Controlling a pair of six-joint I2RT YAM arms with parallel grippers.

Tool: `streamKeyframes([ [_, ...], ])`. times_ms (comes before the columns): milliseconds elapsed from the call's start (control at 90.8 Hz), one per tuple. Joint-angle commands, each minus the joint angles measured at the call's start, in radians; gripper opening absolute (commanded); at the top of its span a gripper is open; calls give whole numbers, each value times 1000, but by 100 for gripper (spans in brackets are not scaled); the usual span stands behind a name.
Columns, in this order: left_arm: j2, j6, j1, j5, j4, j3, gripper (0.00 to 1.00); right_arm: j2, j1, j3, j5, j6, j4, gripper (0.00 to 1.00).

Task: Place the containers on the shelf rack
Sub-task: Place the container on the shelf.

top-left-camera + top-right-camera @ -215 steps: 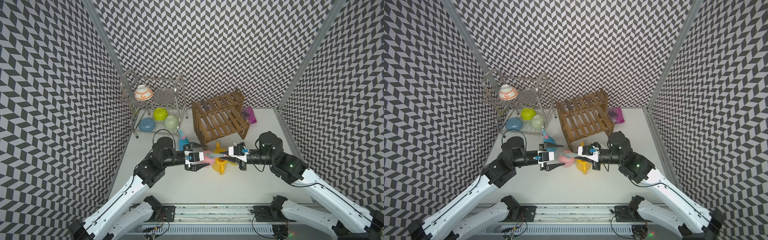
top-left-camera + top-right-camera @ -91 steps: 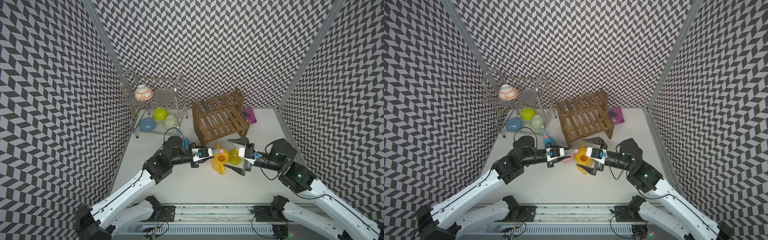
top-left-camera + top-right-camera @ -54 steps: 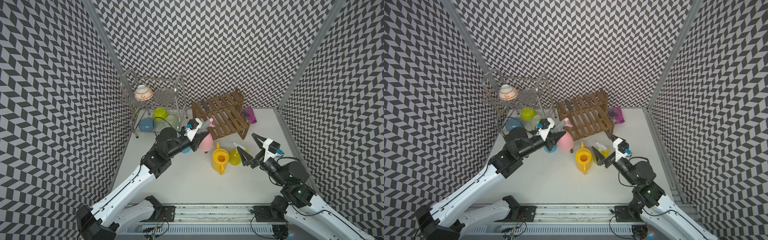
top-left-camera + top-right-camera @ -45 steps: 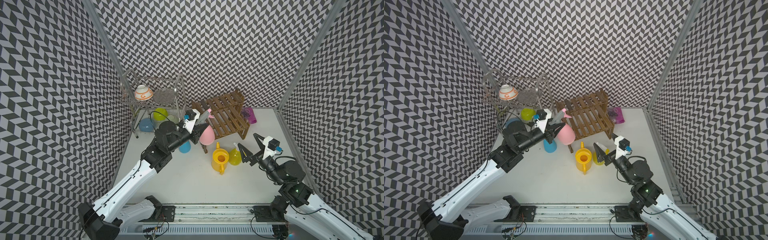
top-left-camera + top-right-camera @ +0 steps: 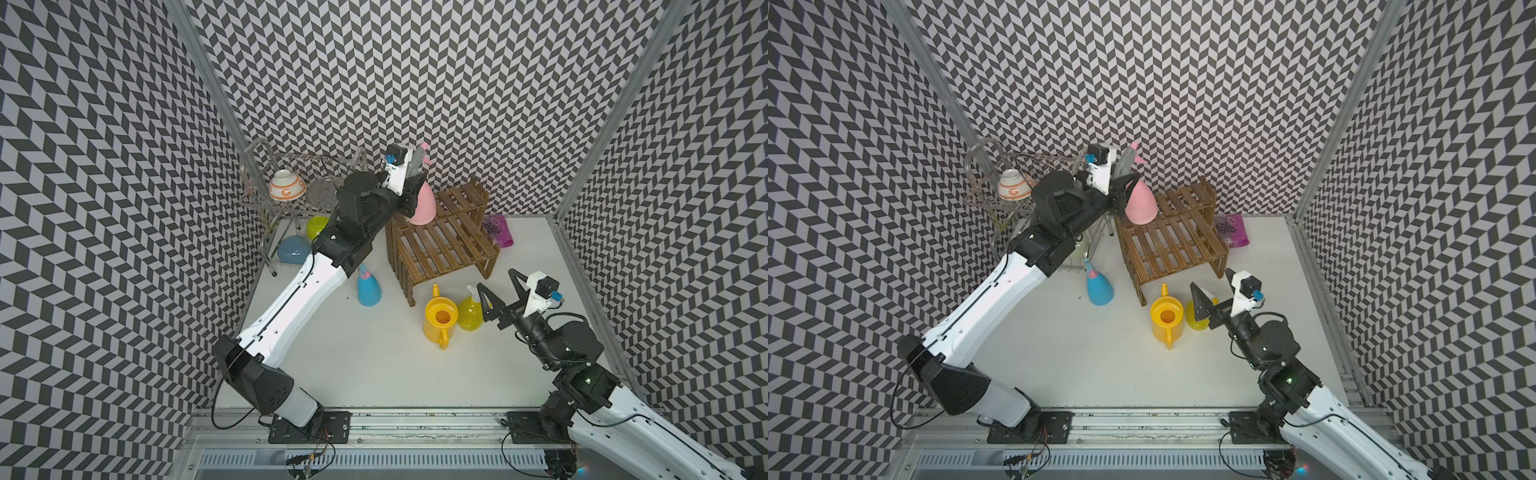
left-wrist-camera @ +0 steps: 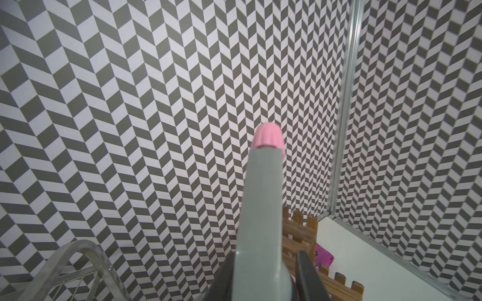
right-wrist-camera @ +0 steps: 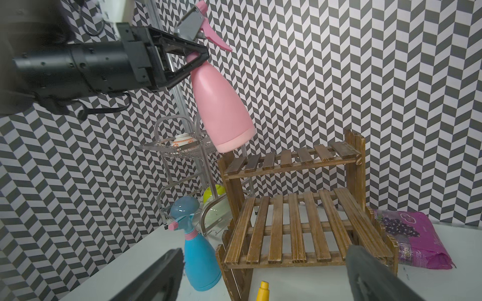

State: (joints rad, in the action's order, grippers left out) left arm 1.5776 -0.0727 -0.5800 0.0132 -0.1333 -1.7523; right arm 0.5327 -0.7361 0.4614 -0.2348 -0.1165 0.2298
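Observation:
The pink spray bottle is hanging at a tilt over the shelf rack's upper step, so the robot's left gripper should first turn the bottle upright and then set its base down.
My left gripper is shut on the neck of the pink spray bottle, below its grey nozzle. The bottle hangs tilted just above the left end of the shelf rack's upper step, as the right wrist view shows. On the table in front of the rack stand the blue spray bottle, the yellow watering can and the yellow trigger sprayer. My right gripper hovers open and empty just right of the sprayer, facing the rack.
A silver wire dish rack stands left of the shelf rack with a white-orange bowl on top and green and blue bowls below. A purple packet lies to the right of the shelf rack.
My left arm has taken the pink bottle from my right gripper and carried it back over the shelf rack. My right gripper has drawn back to the right of the watering can and opened.

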Motion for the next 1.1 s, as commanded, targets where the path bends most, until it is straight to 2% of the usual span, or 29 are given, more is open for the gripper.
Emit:
streamKeyframes([
  [0, 52, -44, 12, 92, -40, -71, 0, -35, 6, -1, 4, 5, 10, 100],
  [231, 165, -17, 23, 117, -83, -211, 0, -65, 6, 3, 4, 20, -31, 100],
  [485, 192, -9, 39, 147, -135, -213, 2, -77, 6, 4, 4, 28, -43, 100],
  [639, 207, 1, 48, 140, -142, -209, 6, -63, 6, 9, 16, 26, -37, 100],
  [870, 204, 15, 62, 125, -146, -185, 27, -63, 6, 11, 13, 26, -41, 100],
  [1091, 191, 29, 69, 90, -140, -183, 53, -56, 6, 16, 13, 27, -41, 100],
])
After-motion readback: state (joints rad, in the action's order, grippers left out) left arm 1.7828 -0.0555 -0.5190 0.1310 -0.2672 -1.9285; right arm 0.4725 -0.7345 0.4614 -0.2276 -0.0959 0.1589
